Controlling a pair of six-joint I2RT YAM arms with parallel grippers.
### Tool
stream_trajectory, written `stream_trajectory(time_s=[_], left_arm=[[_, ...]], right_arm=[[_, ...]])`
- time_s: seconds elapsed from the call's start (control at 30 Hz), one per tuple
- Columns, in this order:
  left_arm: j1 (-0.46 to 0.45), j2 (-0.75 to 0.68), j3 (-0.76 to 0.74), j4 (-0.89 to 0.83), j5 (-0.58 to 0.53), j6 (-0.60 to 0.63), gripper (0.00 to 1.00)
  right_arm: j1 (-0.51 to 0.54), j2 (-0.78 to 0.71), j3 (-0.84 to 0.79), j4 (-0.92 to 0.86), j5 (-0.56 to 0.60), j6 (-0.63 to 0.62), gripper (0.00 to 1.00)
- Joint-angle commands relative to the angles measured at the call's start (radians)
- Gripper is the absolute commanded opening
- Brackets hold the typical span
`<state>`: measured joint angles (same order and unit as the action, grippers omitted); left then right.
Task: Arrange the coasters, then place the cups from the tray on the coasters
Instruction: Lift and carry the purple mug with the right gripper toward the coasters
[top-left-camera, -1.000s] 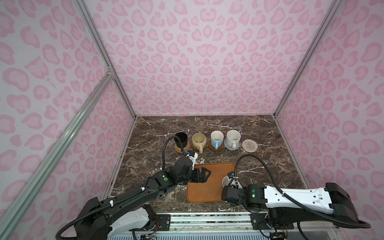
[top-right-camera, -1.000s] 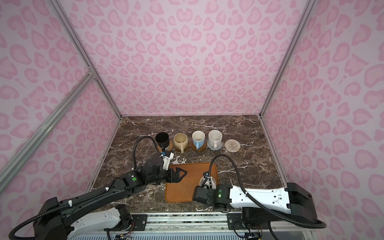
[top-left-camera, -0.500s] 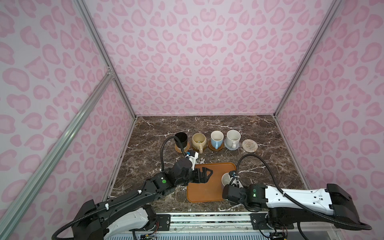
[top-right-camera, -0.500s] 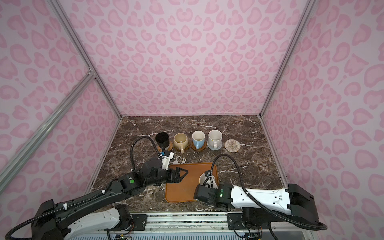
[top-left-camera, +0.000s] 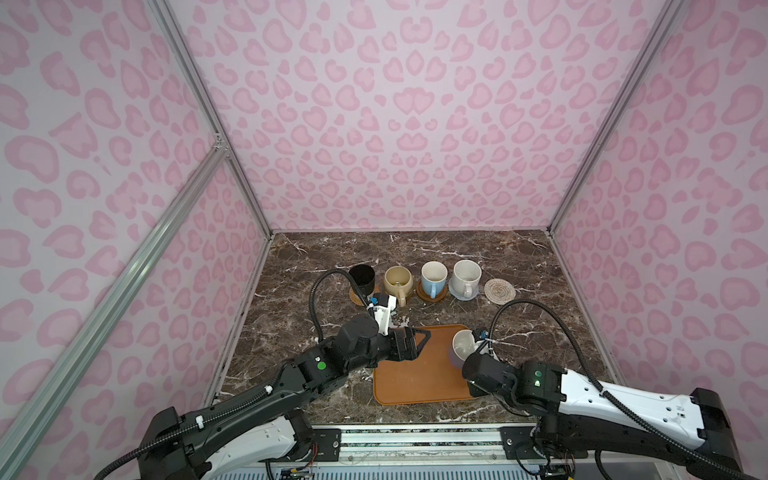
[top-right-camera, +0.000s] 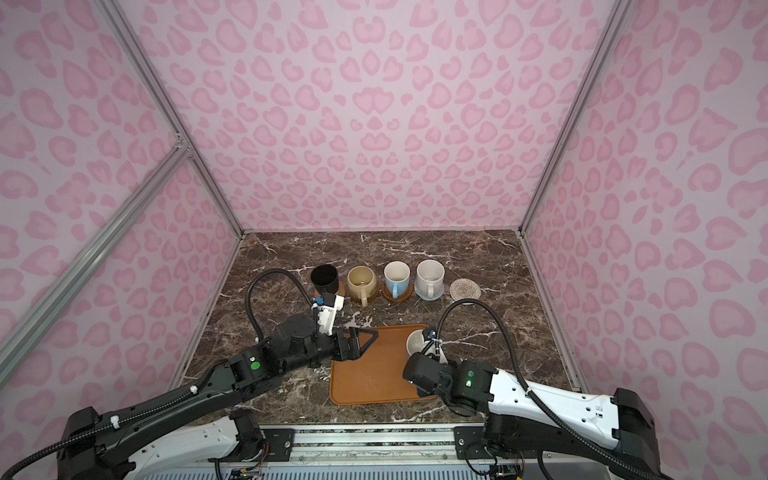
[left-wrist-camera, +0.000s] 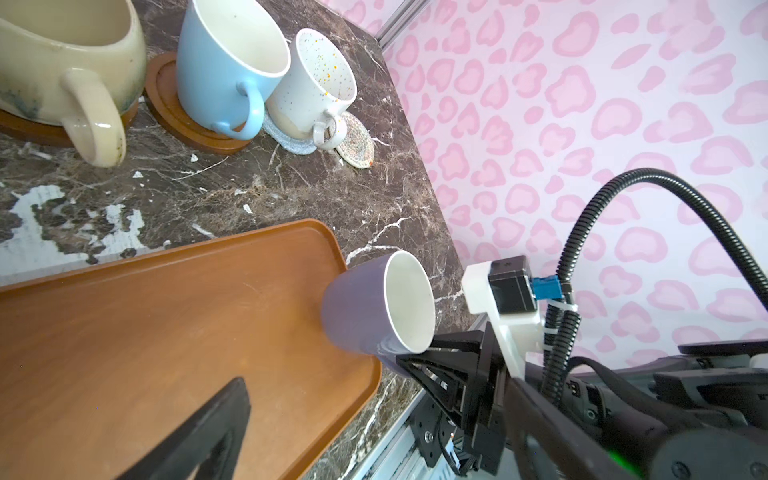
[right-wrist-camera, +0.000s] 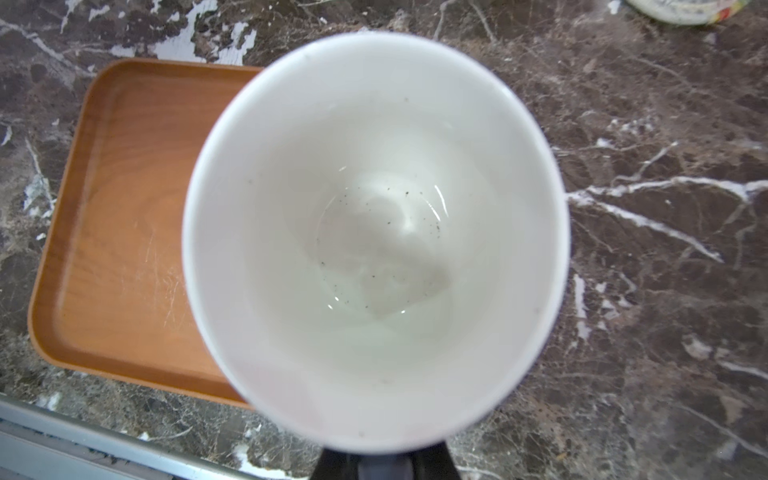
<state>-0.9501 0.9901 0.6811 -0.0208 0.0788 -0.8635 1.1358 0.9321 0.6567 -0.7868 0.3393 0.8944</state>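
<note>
The robot's right gripper holds the lavender cup by its handle and the beige coaster (top-left-camera: 500, 291) lies empty, so it should keep carrying the cup there until the cup stands.
My right gripper (left-wrist-camera: 419, 359) is shut on the handle side of the lavender cup (top-left-camera: 459, 349), which leans tilted over the right edge of the orange-brown tray (top-left-camera: 415, 378). The right wrist view looks straight into the cup's white inside (right-wrist-camera: 374, 232). My left gripper (top-left-camera: 412, 343) hangs open and empty over the tray's far left corner. At the back stand the black cup (top-left-camera: 362, 277) on the rattan coaster (top-left-camera: 356, 296), the cream-yellow cup (top-left-camera: 398, 281), the light blue cup (top-left-camera: 433, 277) on a brown coaster (top-left-camera: 432, 294), and the speckled white cup (top-left-camera: 466, 276) on the grey-blue coaster (top-left-camera: 462, 294). The beige coaster (top-left-camera: 500, 291) lies bare.
Pink patterned walls close in the marble table (top-left-camera: 519, 332) on three sides. A metal rail (top-left-camera: 415, 436) runs along the front edge. Bare marble lies between the tray and the row of cups.
My right gripper has closed on the lavender cup, and the cup has risen and shifted slightly back and to the right. The left arm has risen, still open.
</note>
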Motion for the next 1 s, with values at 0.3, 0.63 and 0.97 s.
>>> stream_trajectory(time_s=[0.3, 0.63, 0.97], left_arm=[[0.01, 0.164, 0.181, 0.038, 0.068, 0.095, 0.97], [0.034, 0.297, 0.289, 0.023, 0.082, 0.1, 0.97], [0.056, 0.405, 0.366, 0.02, 0.086, 0.108, 0.97]], right_arm=[[-0.39, 0.027, 0.055, 0.105, -0.117, -0.274, 0.0], [-0.68, 0.169, 0.125, 0.185, -0.127, -0.406, 0.0], [-0.943, 0.401, 0.241, 0.341, -0.235, -0.488, 0.0]])
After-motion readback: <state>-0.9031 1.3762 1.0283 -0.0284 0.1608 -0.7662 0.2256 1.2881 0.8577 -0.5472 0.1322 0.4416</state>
